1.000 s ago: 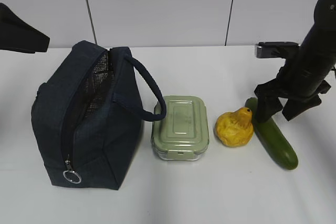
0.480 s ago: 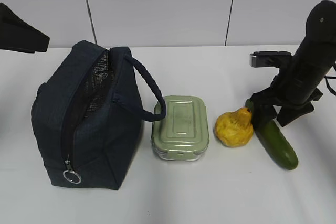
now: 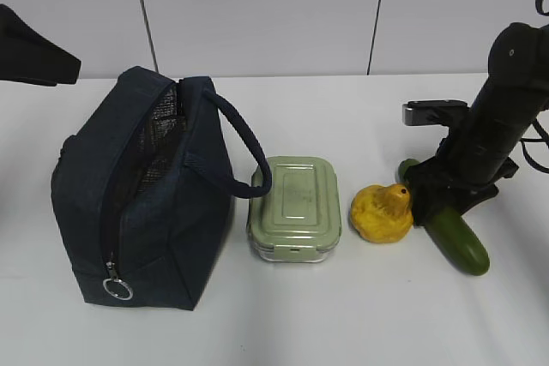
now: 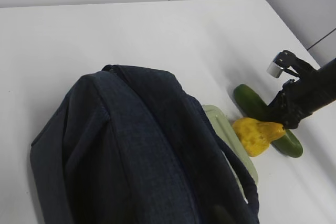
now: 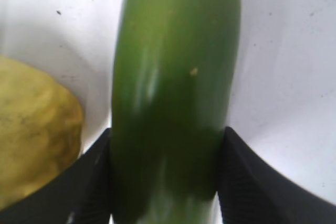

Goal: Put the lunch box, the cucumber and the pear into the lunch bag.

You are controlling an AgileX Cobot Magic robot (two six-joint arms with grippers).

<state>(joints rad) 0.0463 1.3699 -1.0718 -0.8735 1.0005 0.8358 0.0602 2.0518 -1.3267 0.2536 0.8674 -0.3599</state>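
Note:
The lunch bag's opening (image 3: 144, 160) is a narrow slit for the cucumber, so the robot's left gripper should take hold of the lunch bag's side (image 3: 84, 147) across from the loop handle before the right gripper lowers the cucumber in.
The dark green cucumber (image 3: 459, 242) lies on the white table at the right, next to the yellow pear (image 3: 383, 212). My right gripper (image 3: 439, 207) is down over the cucumber's far half. In the right wrist view (image 5: 165, 182) its black pads (image 5: 94, 182) press both sides of the cucumber (image 5: 173, 66), with the pear (image 5: 31, 129) just to the left. The sage-green lunch box (image 3: 295, 203) sits between the pear and the navy lunch bag (image 3: 146, 212), which stands unzipped with its dark lining showing. The left wrist view looks down on the bag (image 4: 131, 156); my left gripper's jaws do not show clearly.
The bag's loop handle (image 3: 249, 147) hangs over the lunch box's left edge. A black part of the left arm (image 3: 30, 53) sits at the far left, above the table. Bare white table lies in front of the objects, with a white panelled wall behind.
My right gripper has come down and a little left, from above the cucumber to around it. The pear has been nudged and tipped slightly; the lunch box, bag and left arm have not moved.

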